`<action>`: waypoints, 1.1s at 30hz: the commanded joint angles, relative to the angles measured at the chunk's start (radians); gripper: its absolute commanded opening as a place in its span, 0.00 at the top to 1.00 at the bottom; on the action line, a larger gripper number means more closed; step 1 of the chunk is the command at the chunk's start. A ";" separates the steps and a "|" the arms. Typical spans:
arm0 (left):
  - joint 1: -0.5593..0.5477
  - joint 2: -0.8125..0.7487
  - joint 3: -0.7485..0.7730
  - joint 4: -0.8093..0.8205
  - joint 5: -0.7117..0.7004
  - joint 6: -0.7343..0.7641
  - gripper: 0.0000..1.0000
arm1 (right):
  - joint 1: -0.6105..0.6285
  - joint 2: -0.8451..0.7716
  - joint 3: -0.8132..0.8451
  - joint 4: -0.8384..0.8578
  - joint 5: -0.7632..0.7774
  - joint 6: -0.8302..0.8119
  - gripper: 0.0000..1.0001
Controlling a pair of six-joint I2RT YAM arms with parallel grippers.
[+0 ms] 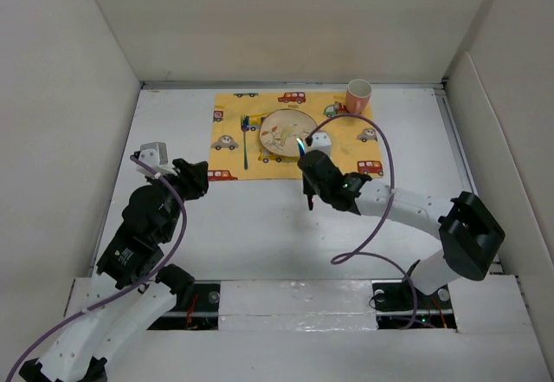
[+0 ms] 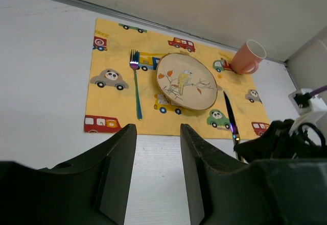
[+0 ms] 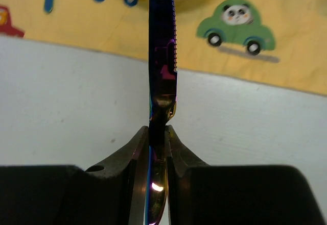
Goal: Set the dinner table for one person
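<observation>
My right gripper is holding the knife with the knife's blade [image 1: 301, 146] pointing away like the fork's teeth, so it should keep going to the free mat [image 1: 336, 132] between plate and cup and let go there.
The white dinner table [image 1: 260, 235] carries a yellow vehicle-print mat [image 1: 346, 152]. On the mat are a bird-painted plate [image 1: 286, 131], an iridescent fork [image 1: 246, 144] to its left and a pink cup [image 1: 358, 95] at the far right corner. My right gripper [image 1: 305, 161] is shut on the handle of an iridescent knife [image 3: 162, 41]. The knife is held flat, its blade reaching over the mat's near edge just right of the plate [image 2: 186, 81]. My left gripper [image 2: 157, 133] is open and empty, over bare table in front of the mat's near left part.
Pale wall panels enclose the table on the left, back and right. The right arm's purple cable [image 1: 385, 183] loops over the table to the right of the mat. The arm bases stand at the near edge.
</observation>
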 commanded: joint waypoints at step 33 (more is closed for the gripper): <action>0.003 0.006 0.007 0.049 -0.011 0.016 0.63 | -0.581 0.614 0.766 -0.115 -0.288 -0.322 1.00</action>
